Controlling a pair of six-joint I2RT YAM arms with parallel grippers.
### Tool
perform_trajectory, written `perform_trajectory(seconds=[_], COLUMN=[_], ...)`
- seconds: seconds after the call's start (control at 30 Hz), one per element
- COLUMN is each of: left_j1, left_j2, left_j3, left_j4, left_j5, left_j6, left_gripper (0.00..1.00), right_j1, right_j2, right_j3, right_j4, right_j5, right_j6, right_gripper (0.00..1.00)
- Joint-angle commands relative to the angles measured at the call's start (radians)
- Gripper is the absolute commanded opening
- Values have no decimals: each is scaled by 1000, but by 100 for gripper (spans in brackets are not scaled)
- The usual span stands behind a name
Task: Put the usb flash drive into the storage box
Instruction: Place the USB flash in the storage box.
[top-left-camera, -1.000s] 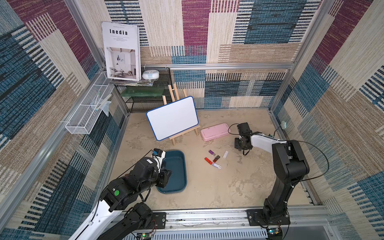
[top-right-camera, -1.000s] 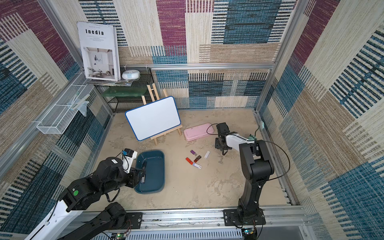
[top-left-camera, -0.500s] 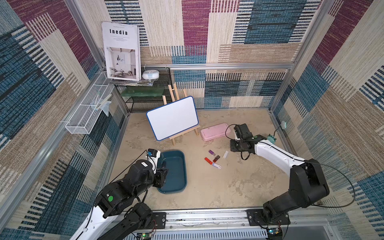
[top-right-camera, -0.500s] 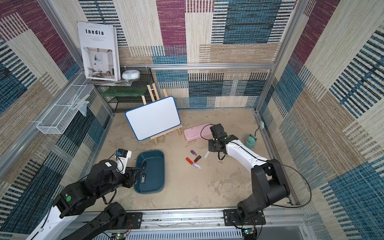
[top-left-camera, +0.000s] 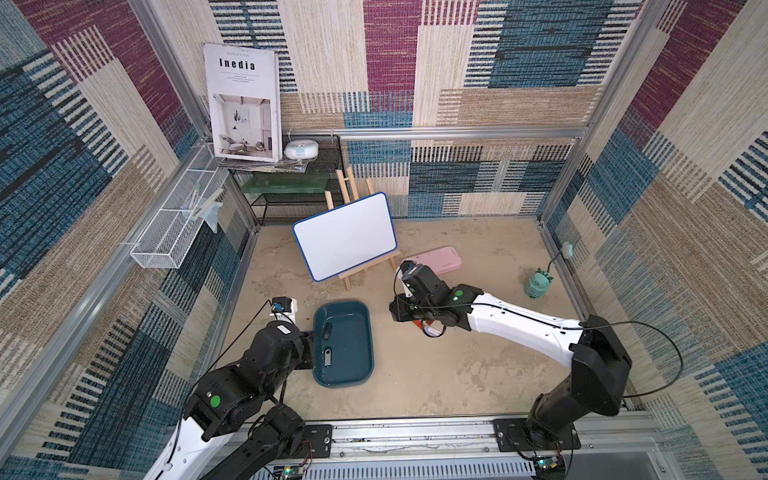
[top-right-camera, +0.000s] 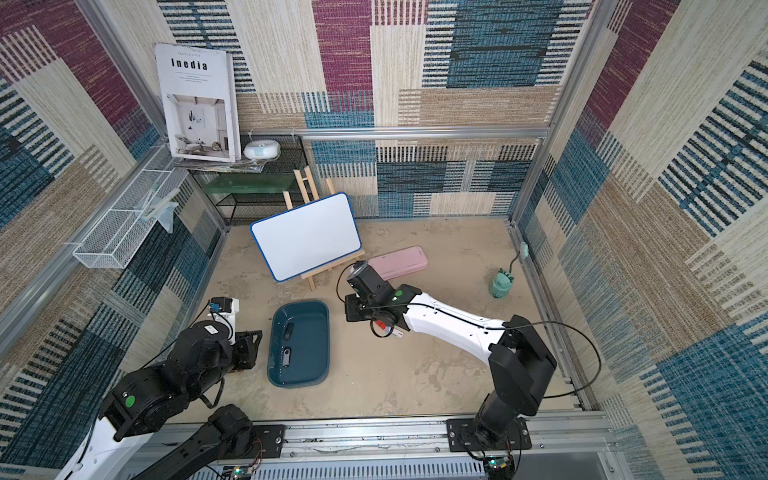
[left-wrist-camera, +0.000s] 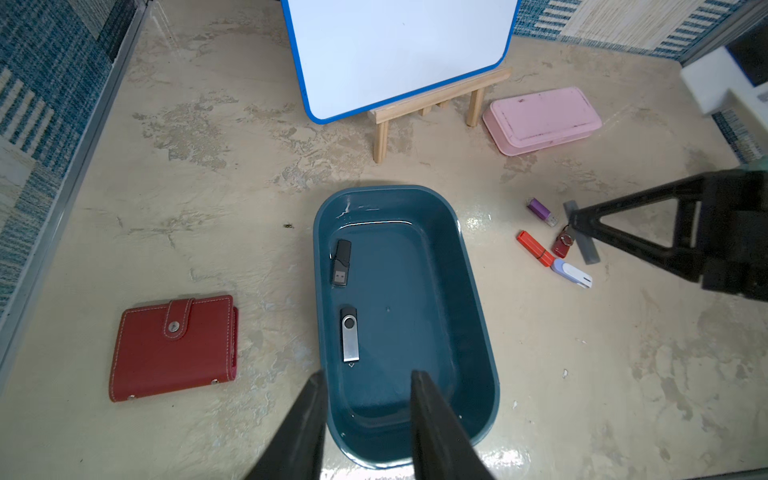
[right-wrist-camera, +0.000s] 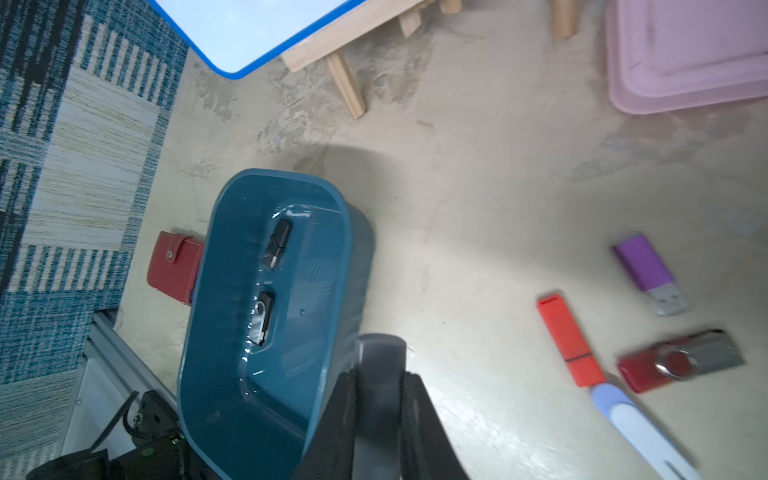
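Observation:
My right gripper should keep going into the storage box (top-left-camera: 342, 329) and let go of the grey usb flash drive there, because the storage box's bottom is free beside the black flash drives.
The dark teal storage box (top-left-camera: 343, 305) (top-right-camera: 301, 305) lies near the front middle of the floor. One black and one silver-and-black flash drive (left-wrist-camera: 341, 262) (left-wrist-camera: 350, 338) lie inside it. My right gripper (top-left-camera: 397, 311) (right-wrist-camera: 381, 376) hovers just right of the box, shut on a grey usb flash drive (right-wrist-camera: 380, 353) (left-wrist-camera: 582, 237). Under it, on the floor, lie purple (left-wrist-camera: 540, 210), orange (left-wrist-camera: 534, 248), dark red (left-wrist-camera: 562, 246) and white-lilac (left-wrist-camera: 572, 273) drives. My left gripper (left-wrist-camera: 368, 376) (top-left-camera: 308, 349) stands open over the box's near left rim, holding nothing.
A whiteboard on a wooden easel (top-left-camera: 347, 237) stands behind the box, with a flat pink case (top-left-camera: 436, 259) to its right. A red wallet (left-wrist-camera: 172, 347) lies left of the box. A teal bottle (top-left-camera: 537, 284) stands by the right wall. A wire basket (top-left-camera: 174, 232) hangs on the left wall.
My right arm has swung from the right wall toward the middle, carrying the grey drive over the loose drives. My left gripper has drawn back from over the box to its left rim.

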Motion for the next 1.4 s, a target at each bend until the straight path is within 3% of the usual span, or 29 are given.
perform_trajectory(seconds=[0.0,0.23,0.73,1.37], left_j1=[6,9,11,12], left_j2=[-12,-29,-17,5], left_j3=[8,5,5,8], left_j4=[-8,-9,-9,-4], left_j5=[-37,-47,-39,-12], left_j6=[-10,-15,-14,-2], left_gripper=[38,38,38,38], right_j1=[51,131,163,174], right_j2=[102,303,589,688], right_j3=[84,298,532,612], right_j4=[42,15,-55,-100], right_j5=[-11,-16,4,34], right_j6=[112,128,222,271], right_gripper=[2,3,7,15])
